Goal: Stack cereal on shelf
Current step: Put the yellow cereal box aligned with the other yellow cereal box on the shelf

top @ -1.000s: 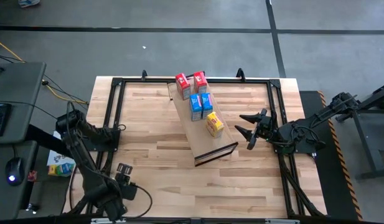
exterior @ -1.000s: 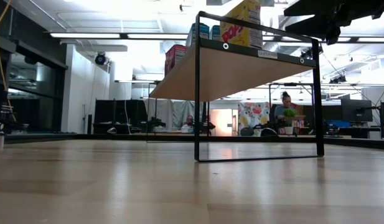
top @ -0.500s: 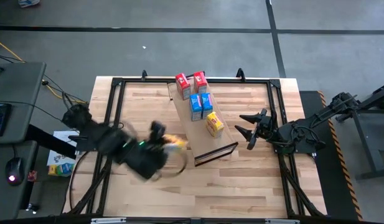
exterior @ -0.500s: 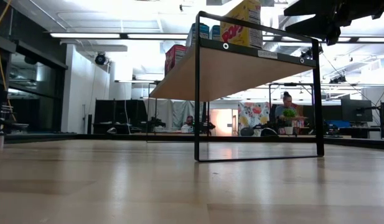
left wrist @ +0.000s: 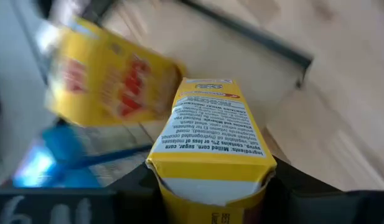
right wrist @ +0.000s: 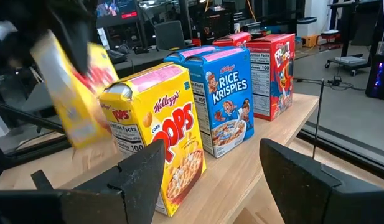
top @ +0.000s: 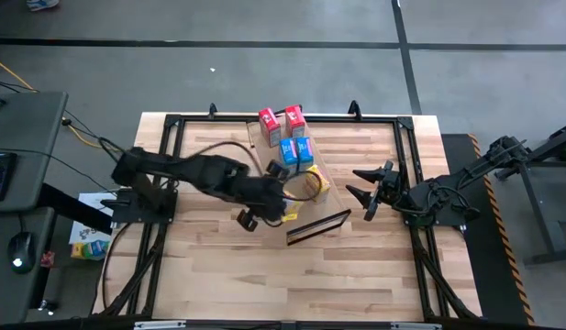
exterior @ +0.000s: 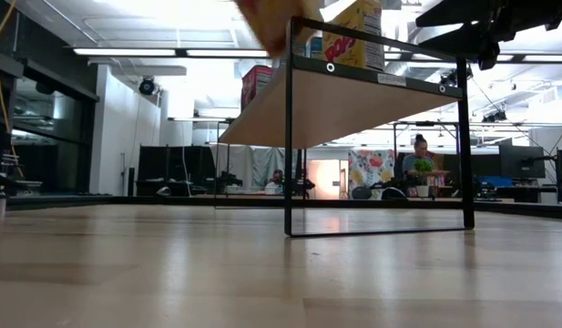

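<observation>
My left gripper's finger is between the held box (left wrist: 209, 127) and the standing yellow box (right wrist: 160, 130), so I should put the held box down, back away, and push it closer.
The shelf (top: 312, 213) is a light-wood panel on a dark frame, slanting across the table's middle. On it stand two red boxes (top: 269, 120), two blue boxes (top: 288, 151) and one yellow box (top: 317, 182). My left gripper (top: 284, 194) is over the shelf's left side, shut on a second yellow cereal box (left wrist: 210, 143). That box shows blurred in the right wrist view (right wrist: 70, 102), beside the standing yellow box (right wrist: 160, 137). My right gripper (top: 365, 192) is open and empty, right of the shelf. My left gripper pinches the yellow box between its two fingers, which lie on the box's two broad faces near one end (left wrist: 170, 186). A narrow printed side (left wrist: 213, 130) faces the wrist camera. The box is lifted clear, above the shelf top (exterior: 271, 18).
The shelf's dark end frame (exterior: 376, 146) stands on the tabletop. A dark rail frame (top: 172, 124) runs around the table. A person (exterior: 417, 164) sits in the room far behind. Bare tabletop (top: 227, 266) lies near the front edge.
My left arm has swung fast from the table's near left corner toward the far right, to the shelf. The yellow box shows in its gripper half a second ago. It now hangs beside the yellow box standing on the shelf. My right arm has kept still.
</observation>
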Available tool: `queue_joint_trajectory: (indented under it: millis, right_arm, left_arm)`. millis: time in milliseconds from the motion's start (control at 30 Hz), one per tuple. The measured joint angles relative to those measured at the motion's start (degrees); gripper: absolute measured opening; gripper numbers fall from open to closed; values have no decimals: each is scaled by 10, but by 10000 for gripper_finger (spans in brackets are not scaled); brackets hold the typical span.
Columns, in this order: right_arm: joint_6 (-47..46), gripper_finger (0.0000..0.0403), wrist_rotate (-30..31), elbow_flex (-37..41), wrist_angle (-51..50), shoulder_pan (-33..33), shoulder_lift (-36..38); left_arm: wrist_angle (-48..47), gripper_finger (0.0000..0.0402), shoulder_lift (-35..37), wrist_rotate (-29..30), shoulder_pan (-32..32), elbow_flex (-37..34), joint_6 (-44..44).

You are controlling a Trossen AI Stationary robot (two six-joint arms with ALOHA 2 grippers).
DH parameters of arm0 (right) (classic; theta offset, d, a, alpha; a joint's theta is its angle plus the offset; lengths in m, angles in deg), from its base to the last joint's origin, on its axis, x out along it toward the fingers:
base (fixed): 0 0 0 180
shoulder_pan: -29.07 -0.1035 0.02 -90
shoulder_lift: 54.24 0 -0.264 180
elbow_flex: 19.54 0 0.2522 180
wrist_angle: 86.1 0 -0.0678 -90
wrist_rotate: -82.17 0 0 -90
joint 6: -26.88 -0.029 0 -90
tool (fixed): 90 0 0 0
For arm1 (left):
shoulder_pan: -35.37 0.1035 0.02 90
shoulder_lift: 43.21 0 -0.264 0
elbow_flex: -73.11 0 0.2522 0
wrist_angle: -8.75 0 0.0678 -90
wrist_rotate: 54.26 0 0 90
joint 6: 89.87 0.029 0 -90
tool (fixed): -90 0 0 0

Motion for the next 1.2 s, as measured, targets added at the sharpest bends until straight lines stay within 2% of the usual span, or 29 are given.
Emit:
queue_joint_trajectory:
  millis: [233,467,633,967,1200]
  right_arm:
    - [0,254,0,0,-4,0,0]
    - [0,254,0,0,-4,0,0]
    - [-6,254,0,0,-4,0,0]
    - [-5,254,0,0,-4,0,0]
    - [-4,254,0,0,-4,0,0]
  left_arm:
    - [1,143,-44,-45,20,0,12]
    - [15,146,-51,-41,20,0,29]
    - [25,172,-52,-40,20,0,38]
    - [58,248,-52,-7,20,0,39]
    - [59,266,-52,54,20,0,53]
